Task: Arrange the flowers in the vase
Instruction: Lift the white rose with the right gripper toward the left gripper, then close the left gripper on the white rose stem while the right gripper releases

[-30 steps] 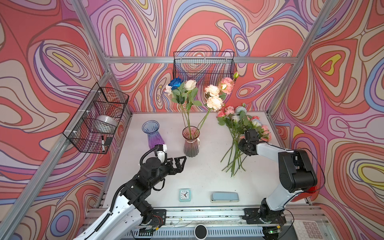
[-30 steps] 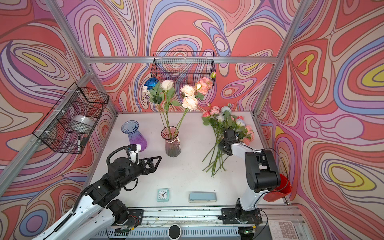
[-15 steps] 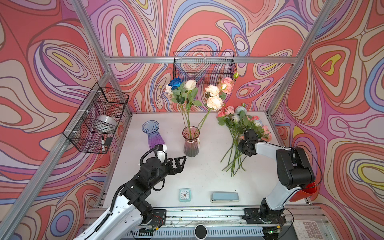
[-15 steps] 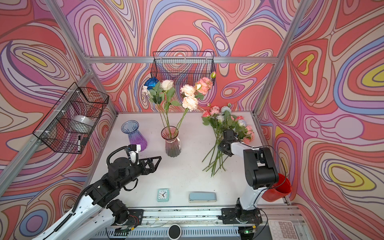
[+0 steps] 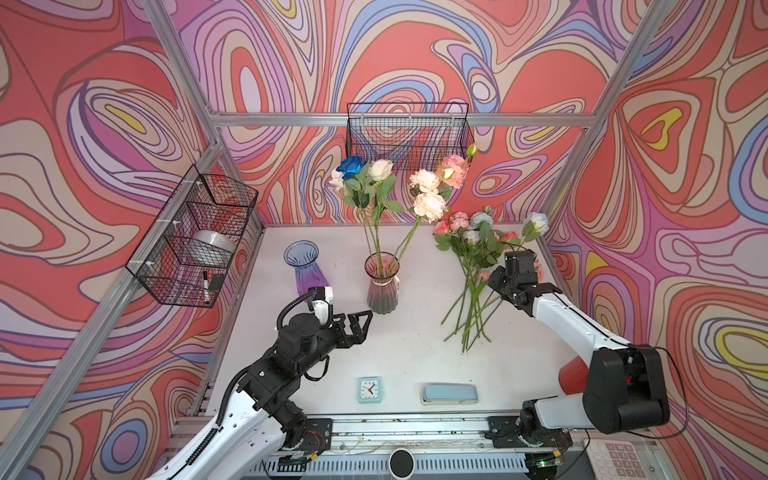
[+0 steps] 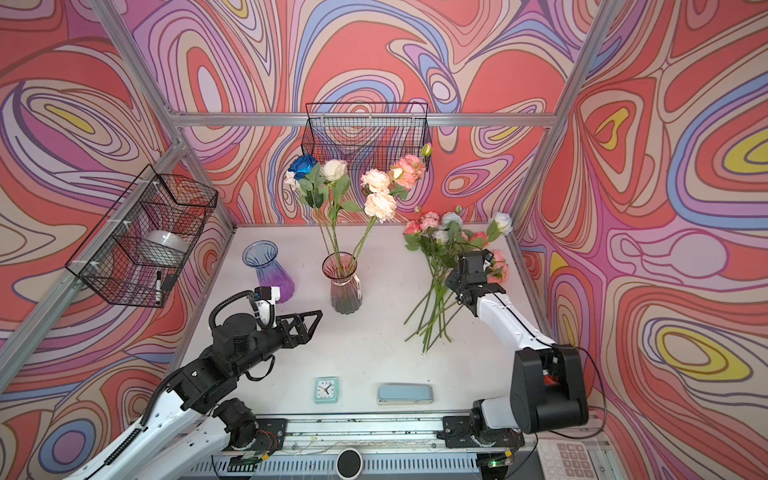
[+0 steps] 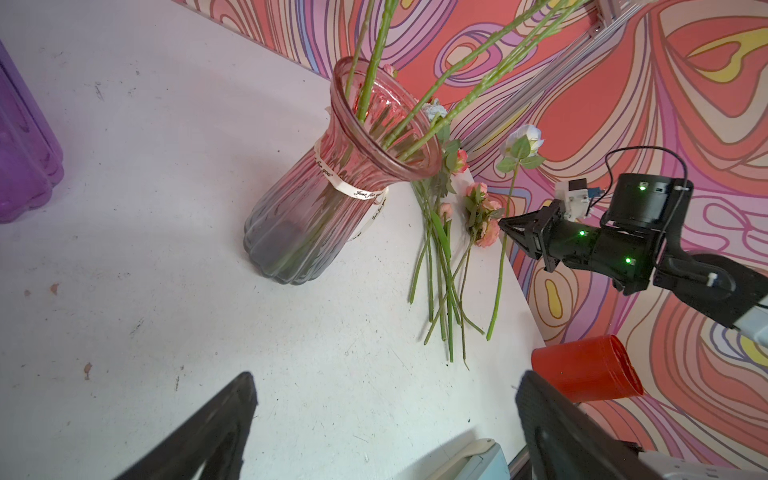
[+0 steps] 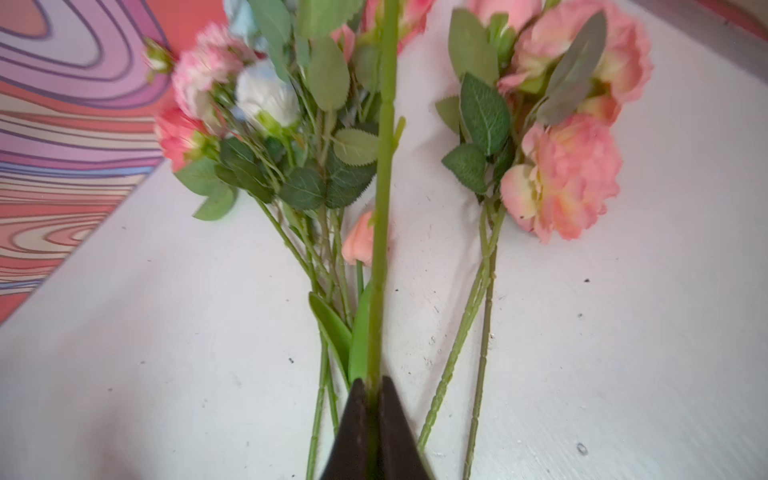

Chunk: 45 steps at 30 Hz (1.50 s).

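I hold the blue-white rose's stem in my right gripper, its upper part point(image 7: 511, 188) free, so my right gripper should next bring that stem point(image 8: 380, 240) over to my open left gripper, which should close on it there.
A pink glass vase point(image 5: 382, 286) point(image 6: 345, 286) point(image 7: 332, 195) stands mid-table with several flowers point(image 5: 428, 205) upright in it. More flowers point(image 5: 469, 266) point(image 6: 436, 266) lie bunched on the table at the right. My right gripper point(image 5: 496, 282) point(image 6: 453, 282) point(image 8: 374, 386) is shut on one green stem point(image 8: 382, 208). In the left wrist view that stem carries a pale blue-white rose point(image 7: 525, 141). My left gripper point(image 5: 359, 328) point(image 6: 309, 326) point(image 7: 386, 386) hovers open and empty, in front and to the left of the pink vase.
A purple-blue vase point(image 5: 305, 270) stands empty to the left of the pink one. A small clock point(image 5: 369, 390) and a pale blue case point(image 5: 449, 394) lie near the front edge. A red cup point(image 7: 590, 370) sits off the table's right side. Wire baskets point(image 5: 195, 232) point(image 5: 409, 133) hang on the walls.
My right gripper has closed on a stem in the loose bunch and risen. The left arm has not moved.
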Available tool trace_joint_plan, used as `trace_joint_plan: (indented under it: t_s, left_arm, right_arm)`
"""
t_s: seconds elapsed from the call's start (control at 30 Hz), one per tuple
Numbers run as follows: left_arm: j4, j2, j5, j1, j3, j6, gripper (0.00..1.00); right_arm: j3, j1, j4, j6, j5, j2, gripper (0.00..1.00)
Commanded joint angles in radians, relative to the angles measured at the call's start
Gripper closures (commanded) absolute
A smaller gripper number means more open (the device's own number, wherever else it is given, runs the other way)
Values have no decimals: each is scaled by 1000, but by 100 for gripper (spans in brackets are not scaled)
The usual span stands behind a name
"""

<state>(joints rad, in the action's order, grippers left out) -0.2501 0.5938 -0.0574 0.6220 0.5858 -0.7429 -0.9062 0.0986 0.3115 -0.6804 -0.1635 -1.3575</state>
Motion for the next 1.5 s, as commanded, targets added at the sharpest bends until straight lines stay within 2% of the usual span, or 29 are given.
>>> trace_joint_plan:
  t_s: [0.0,0.3,0.4,0.53,0.63,0.8,1.07,1.13,1.27,1.47]
  left_arm:
    - [-8,-15,-36,-2,52,23,0]
    - [-32,-26,-129,-2,128,79,0]
    - [-23,-35,-162,-3,148,87,0]
    - [-21,-35,-214,-2,168,102,0]
    - [25,-31,-256,-3,181,111,0]
    - [49,-29,-307,-2,207,136,1]
    - [95,-32,-374,-2,233,161,3]
    - [122,-34,-397,-3,234,164,5]
    - [185,-38,-430,-2,226,163,16]
    - [263,-39,-464,-2,204,151,37]
  right_arm:
    - [32,0,35,28,6,115,100]
    - [88,57,-53,101,201,471,100]
    - [100,75,-137,134,313,569,100]
    - [99,85,-248,137,497,630,100]
    - [74,112,-289,139,576,632,100]
    - [-2,276,-277,215,574,587,100]
    - [-124,749,-247,394,378,418,100]
    - [-145,836,-257,413,344,368,100]
    - [-154,940,-321,409,342,283,100]
    - [-133,1004,-411,388,333,231,100]
